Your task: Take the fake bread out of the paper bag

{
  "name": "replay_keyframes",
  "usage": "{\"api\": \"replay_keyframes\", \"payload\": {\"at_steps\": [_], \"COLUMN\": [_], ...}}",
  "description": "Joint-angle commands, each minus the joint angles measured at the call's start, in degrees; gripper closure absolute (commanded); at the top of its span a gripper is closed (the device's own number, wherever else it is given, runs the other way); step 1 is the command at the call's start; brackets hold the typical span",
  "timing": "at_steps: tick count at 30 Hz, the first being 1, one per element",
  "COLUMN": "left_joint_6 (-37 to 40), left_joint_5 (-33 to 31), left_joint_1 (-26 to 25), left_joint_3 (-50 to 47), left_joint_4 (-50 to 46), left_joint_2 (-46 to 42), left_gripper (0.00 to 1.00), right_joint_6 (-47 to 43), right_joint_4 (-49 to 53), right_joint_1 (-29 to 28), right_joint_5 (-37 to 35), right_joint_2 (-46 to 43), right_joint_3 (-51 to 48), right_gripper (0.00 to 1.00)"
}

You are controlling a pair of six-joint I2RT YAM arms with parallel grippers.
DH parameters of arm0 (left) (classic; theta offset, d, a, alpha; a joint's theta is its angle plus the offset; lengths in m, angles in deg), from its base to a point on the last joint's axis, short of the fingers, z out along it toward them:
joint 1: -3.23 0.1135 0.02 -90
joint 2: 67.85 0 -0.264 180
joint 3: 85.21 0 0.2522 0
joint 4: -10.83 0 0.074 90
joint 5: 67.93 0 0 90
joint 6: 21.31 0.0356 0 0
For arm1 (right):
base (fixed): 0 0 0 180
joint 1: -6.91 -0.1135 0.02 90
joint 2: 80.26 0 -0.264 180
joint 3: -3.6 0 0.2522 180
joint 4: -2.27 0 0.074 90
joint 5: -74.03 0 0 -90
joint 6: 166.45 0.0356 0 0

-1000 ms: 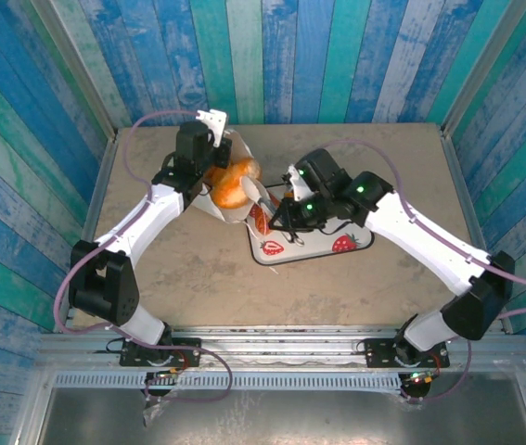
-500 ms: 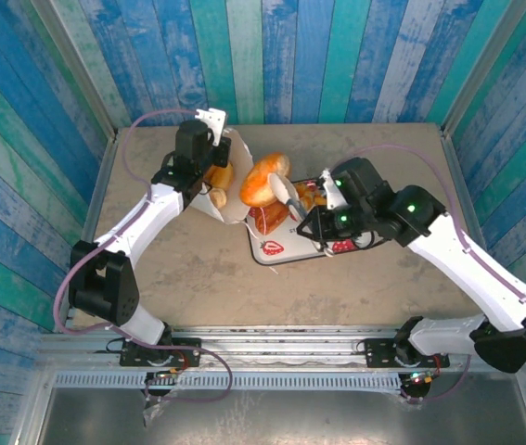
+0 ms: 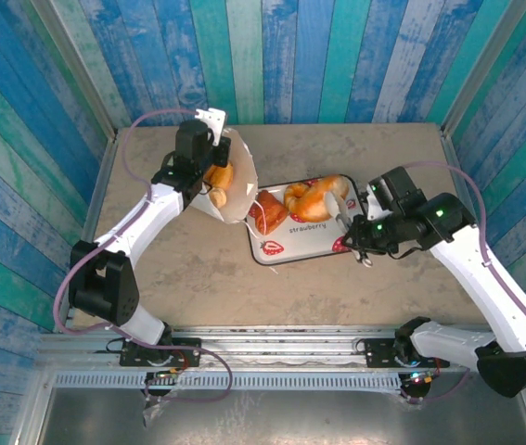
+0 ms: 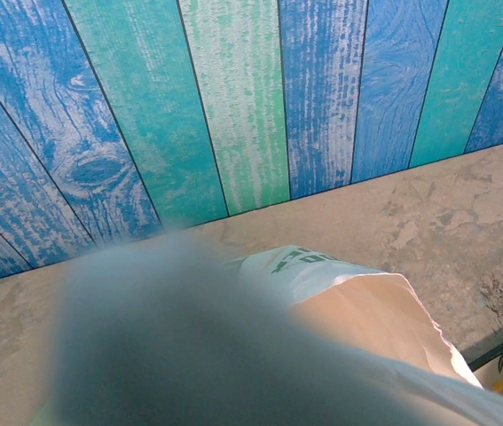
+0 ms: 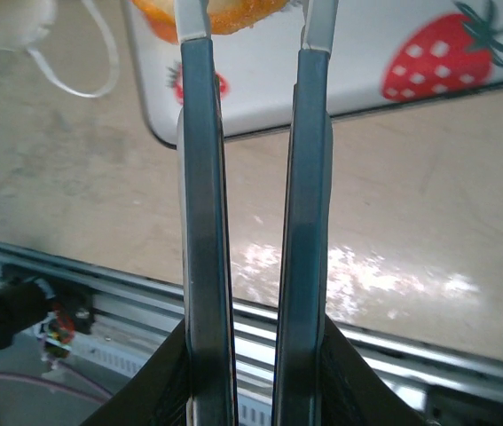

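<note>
The tray's corner (image 3: 334,240) next to the robot's right gripper is free for the golden loaf, so that gripper should keep moving the loaf there until it rests, then let go.
The white paper bag (image 3: 240,176) lies tilted with its mouth open toward the tray; in the left wrist view the paper bag (image 4: 357,297) shows its tan inside beside a dark blur. My left gripper (image 3: 211,125) pinches the bag's far rim. An orange bun (image 3: 218,174) and a small pale roll (image 3: 216,197) sit inside the mouth. A reddish-brown loaf (image 3: 268,213) rests on the tray and a golden loaf (image 3: 307,197) is held above it. My right gripper (image 3: 339,202) holds that golden loaf's right end; in the right wrist view the golden loaf (image 5: 242,11) sits between the tips of my right gripper (image 5: 253,22).
The white strawberry-print tray (image 3: 314,239) lies right of the bag; its corner (image 5: 357,62) shows in the right wrist view. A loop handle (image 5: 82,80) of the bag trails on the table. Blue-green plank walls surround the table. The metal front rail (image 5: 340,319) runs below the right gripper.
My right gripper has carried the large golden loaf away from the bag's mouth, rightward over the tray. The left gripper and the bag have stayed in place.
</note>
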Motion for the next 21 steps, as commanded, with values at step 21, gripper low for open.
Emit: {"api": "replay_keyframes", "payload": {"at_steps": [21], "left_joint_6": [-1.7], "left_joint_5": [0.9], "left_joint_1": [0.1], "left_joint_3": [-0.5], "left_joint_4": [2.8], "left_joint_2": [-3.2], "left_gripper": [1.00], "right_joint_6": [-15.5], "right_joint_4": [9.4], "right_joint_1": [9.8], "right_joint_5": [-3.9], "right_joint_2": [9.9], "right_joint_3": [-0.3], "right_gripper": [0.89]}}
